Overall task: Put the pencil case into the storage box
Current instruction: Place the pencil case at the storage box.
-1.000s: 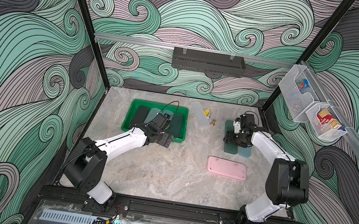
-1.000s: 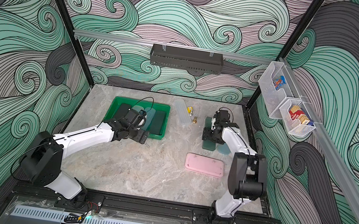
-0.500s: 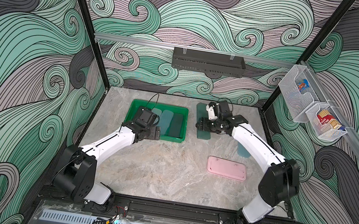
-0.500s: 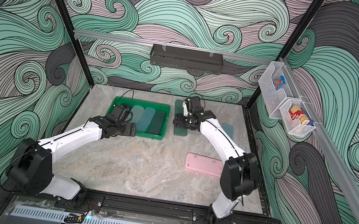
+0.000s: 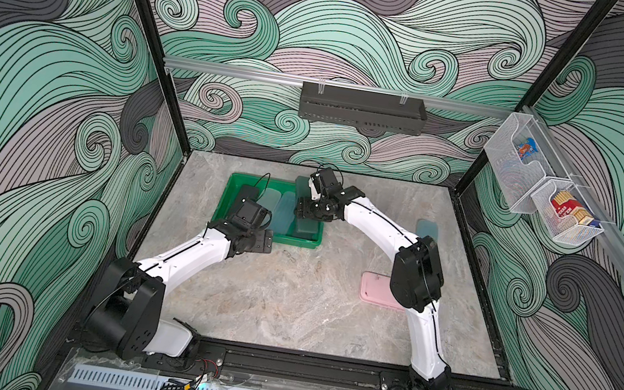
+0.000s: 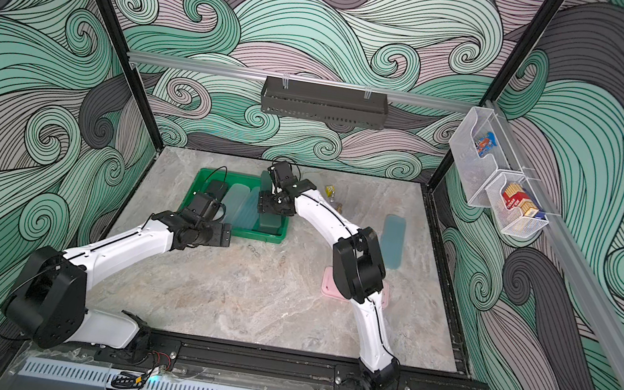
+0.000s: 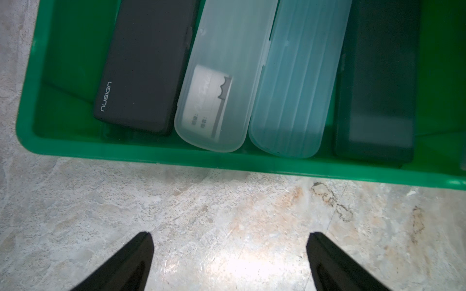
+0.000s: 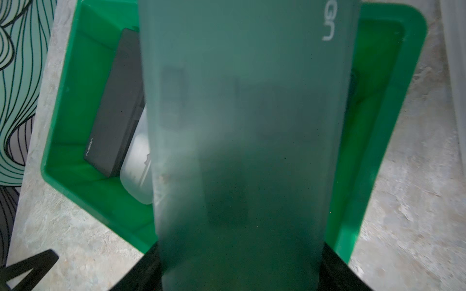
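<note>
My right gripper has the dark green pencil case (image 5: 307, 226) beside the light blue one, over another dark green case already in the box (image 7: 439, 111), and should keep lowering it, then release there.
The green storage box (image 5: 295, 240) (image 6: 254, 235) stands at the back left of the table. A black pencil case (image 7: 143, 65), a frosted one (image 7: 224, 75), a light blue one and a dark green one (image 7: 295, 88) lie side by side in it. My right gripper (image 5: 309, 216) (image 8: 239, 252) is shut across the width of a second dark green pencil case (image 5: 306, 226) (image 8: 247, 126), holding it low over the box's right end. Whether that case touches the dark green one under it I cannot tell. My left gripper (image 5: 263, 240) (image 7: 228, 235) hangs open and empty over bare table just before the box's front rim (image 7: 227, 163).
A pink pencil case (image 5: 373, 293) lies on the table at front right, partly behind my right arm. A blue one (image 6: 392, 241) lies further back right. A black perforated trough (image 5: 361, 109) hangs on the back wall, and wire baskets (image 5: 541, 188) hang on the right wall.
My right arm has carried the dark green pencil case from the table's back right across to the box. My left gripper has moved left along the box's front rim.
</note>
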`<move>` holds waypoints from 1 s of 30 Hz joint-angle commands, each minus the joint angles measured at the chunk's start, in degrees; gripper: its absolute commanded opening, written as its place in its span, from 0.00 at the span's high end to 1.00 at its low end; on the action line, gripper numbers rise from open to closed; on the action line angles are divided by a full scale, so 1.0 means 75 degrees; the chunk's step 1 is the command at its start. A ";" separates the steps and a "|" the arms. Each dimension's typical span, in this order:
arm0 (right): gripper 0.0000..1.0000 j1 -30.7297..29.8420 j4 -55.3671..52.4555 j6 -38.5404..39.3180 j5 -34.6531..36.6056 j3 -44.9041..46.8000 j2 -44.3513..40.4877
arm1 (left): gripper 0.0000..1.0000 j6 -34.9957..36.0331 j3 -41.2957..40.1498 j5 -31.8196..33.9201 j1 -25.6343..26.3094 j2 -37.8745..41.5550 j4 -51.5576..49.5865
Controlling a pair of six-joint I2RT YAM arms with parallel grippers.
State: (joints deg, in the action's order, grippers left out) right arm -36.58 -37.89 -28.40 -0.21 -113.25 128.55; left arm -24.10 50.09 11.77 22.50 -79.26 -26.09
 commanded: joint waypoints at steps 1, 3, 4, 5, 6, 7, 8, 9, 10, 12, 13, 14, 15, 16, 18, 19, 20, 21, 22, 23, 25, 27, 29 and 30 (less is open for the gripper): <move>0.45 -0.0010 0.0034 -0.0330 0.0403 -0.0333 0.0173 | 0.01 -0.0038 -0.0016 0.0019 -0.0059 0.0074 0.0080; 0.45 -0.0010 0.0014 -0.0404 0.0534 -0.0273 0.0206 | 0.01 -0.0019 -0.0036 0.0001 -0.0059 0.0086 0.0126; 0.45 -0.0010 0.0016 -0.0451 0.0585 -0.0177 0.0167 | 0.01 0.0002 -0.0037 0.0001 -0.0059 0.0070 0.0118; 0.45 -0.0009 0.0013 -0.0498 0.0672 -0.0060 0.0123 | 0.01 0.0003 -0.0032 -0.0008 -0.0059 0.0048 0.0108; 0.45 -0.0010 0.0017 -0.0524 0.0763 0.0090 0.0037 | 0.01 0.0008 -0.0022 -0.0017 -0.0059 0.0023 0.0115; 0.45 -0.0003 0.0017 -0.0547 0.0836 0.0219 -0.0043 | 0.01 0.0023 -0.0011 -0.0028 -0.0059 0.0011 0.0115; 0.45 -0.0001 0.0013 -0.0549 0.0891 0.0323 -0.0126 | 0.01 0.0022 -0.0011 -0.0037 -0.0059 -0.0012 0.0105; 0.44 0.0002 0.0013 -0.0560 0.0923 0.0429 -0.0185 | 0.01 0.0017 -0.0010 -0.0035 -0.0059 -0.0028 0.0103; 0.44 0.0002 0.0012 -0.0560 0.0918 0.0501 -0.0217 | 0.01 0.0019 -0.0010 -0.0039 -0.0059 -0.0037 0.0115; 0.42 0.0001 -0.0026 -0.0538 0.0907 0.0579 -0.0230 | 0.01 0.0030 -0.0012 -0.0034 -0.0059 -0.0071 0.0135; 0.40 -0.0003 -0.0051 -0.0526 0.0876 0.0572 -0.0219 | 0.01 0.0040 -0.0013 -0.0037 -0.0059 -0.0083 0.0127; 0.37 0.0005 -0.0078 -0.0517 0.0851 0.0558 -0.0195 | 0.01 0.0037 -0.0011 -0.0034 -0.0059 -0.0095 0.0118; 0.32 0.0002 -0.0101 -0.0503 0.0825 0.0546 -0.0174 | 0.01 0.0049 -0.0012 -0.0035 -0.0059 -0.0107 0.0104; 0.24 0.0008 -0.0125 -0.0491 0.0822 0.0534 -0.0169 | 0.01 0.0055 -0.0013 -0.0023 -0.0060 -0.0113 0.0109; 0.03 -0.0012 -0.0162 -0.0502 0.0854 0.0567 -0.0232 | 0.01 0.0072 -0.0027 0.0012 -0.0059 -0.0136 0.0121; 0.01 -0.0007 -0.0153 -0.0485 0.0865 0.0598 -0.0275 | 0.01 0.0091 -0.0037 0.0024 -0.0059 -0.0142 0.0115; 0.01 -0.0022 -0.0158 -0.0479 0.0898 0.0641 -0.0354 | 0.01 0.0091 -0.0045 0.0036 -0.0059 -0.0153 0.0119; 0.01 -0.0021 -0.0138 -0.0457 0.0911 0.0691 -0.0440 | 0.01 0.0104 -0.0053 0.0036 -0.0059 -0.0160 0.0126; 0.01 -0.0022 -0.0160 -0.0433 0.0918 0.0744 -0.0527 | 0.01 0.0098 -0.0057 0.0025 -0.0059 -0.0166 0.0127; 0.01 -0.0031 -0.0155 -0.0409 0.0938 0.0823 -0.0653 | 0.01 0.0115 -0.0058 0.0008 -0.0059 -0.0175 0.0138; 0.01 -0.0028 -0.0144 -0.0345 0.1065 0.1065 -0.1000 | 0.01 0.0119 -0.0057 0.0014 -0.0059 -0.0189 0.0171; 0.01 0.0025 -0.0154 -0.0188 0.1234 0.1432 -0.1500 | 0.01 0.0143 -0.0050 0.0006 -0.0060 -0.0213 0.0174; 0.01 0.0256 -0.0193 0.0030 0.1426 0.2043 -0.2232 | 0.01 0.0151 -0.0044 -0.0011 -0.0059 -0.0224 0.0162; 0.01 0.0449 -0.0215 0.0146 0.1502 0.2374 -0.2603 | 0.01 0.0156 -0.0036 -0.0065 -0.0059 -0.0224 0.0162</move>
State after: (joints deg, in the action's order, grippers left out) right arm -36.05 -38.00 -30.13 7.46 -98.78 116.38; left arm -23.62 50.06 11.73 22.50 -80.25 -25.34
